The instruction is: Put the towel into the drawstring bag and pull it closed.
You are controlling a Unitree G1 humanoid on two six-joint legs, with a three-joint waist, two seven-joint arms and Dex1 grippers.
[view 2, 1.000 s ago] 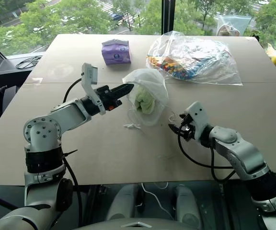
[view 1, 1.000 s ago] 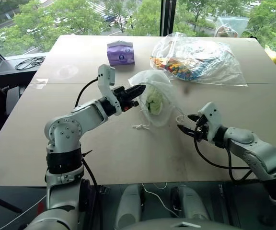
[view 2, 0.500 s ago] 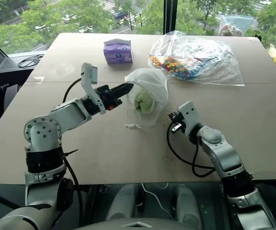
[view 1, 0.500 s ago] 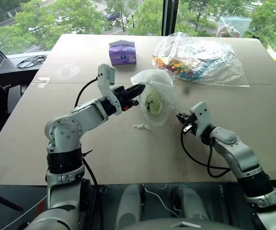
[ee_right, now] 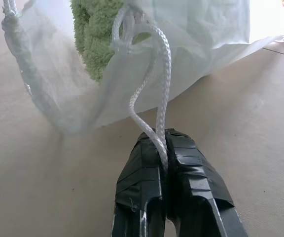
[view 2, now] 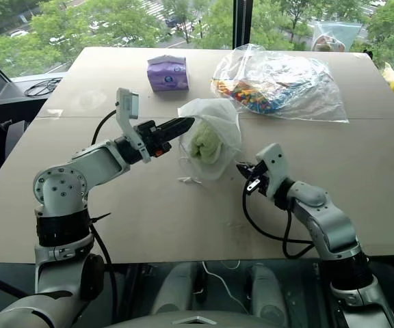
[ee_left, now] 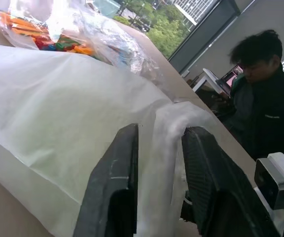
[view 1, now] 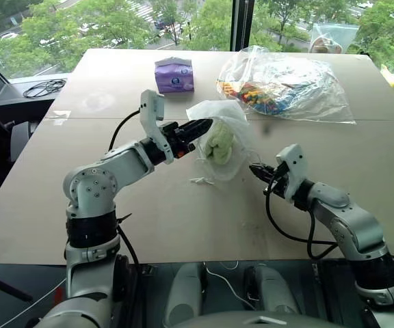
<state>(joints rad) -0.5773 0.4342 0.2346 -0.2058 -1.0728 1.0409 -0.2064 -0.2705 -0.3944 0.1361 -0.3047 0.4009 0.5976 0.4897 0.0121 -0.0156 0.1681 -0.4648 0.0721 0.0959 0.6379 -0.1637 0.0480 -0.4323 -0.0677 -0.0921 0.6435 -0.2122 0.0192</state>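
Observation:
I can see white cords [view 1: 202,180] coming out at opposite sides of the bag, so I expect the bag's opening [view 1: 221,169] to bunch closed over the towel when I pull the cords apart.
The white drawstring bag [view 1: 232,117] lies in the middle of the table with its mouth toward me. The light-green towel [view 1: 219,141] sits inside it, its fluffy edge [ee_right: 95,34] showing at the opening. My left gripper [view 1: 205,125] is at the bag's left rim, fingers parted, and the gathered rim fabric [ee_left: 164,143] lies between them. My right gripper [ee_right: 164,136] is shut on the white cord [ee_right: 157,89], which loops out of the bag's right side. In the head view this gripper [view 1: 255,169] hovers low, just right of the bag. Another cord end [view 1: 200,181] lies loose on the table.
A purple tissue pack [view 1: 174,74] and a large clear bag of colourful items [view 1: 286,85] lie behind the white bag. A black cable [view 1: 43,89] is coiled off the table's far left. A person [ee_left: 260,94] sits beyond the table. Bare tabletop [view 1: 183,225] lies near me.
My right gripper went from open beside the cord to shut on it, and shifted a little toward the bag. The left gripper's fingers have parted at the rim; that arm stayed put.

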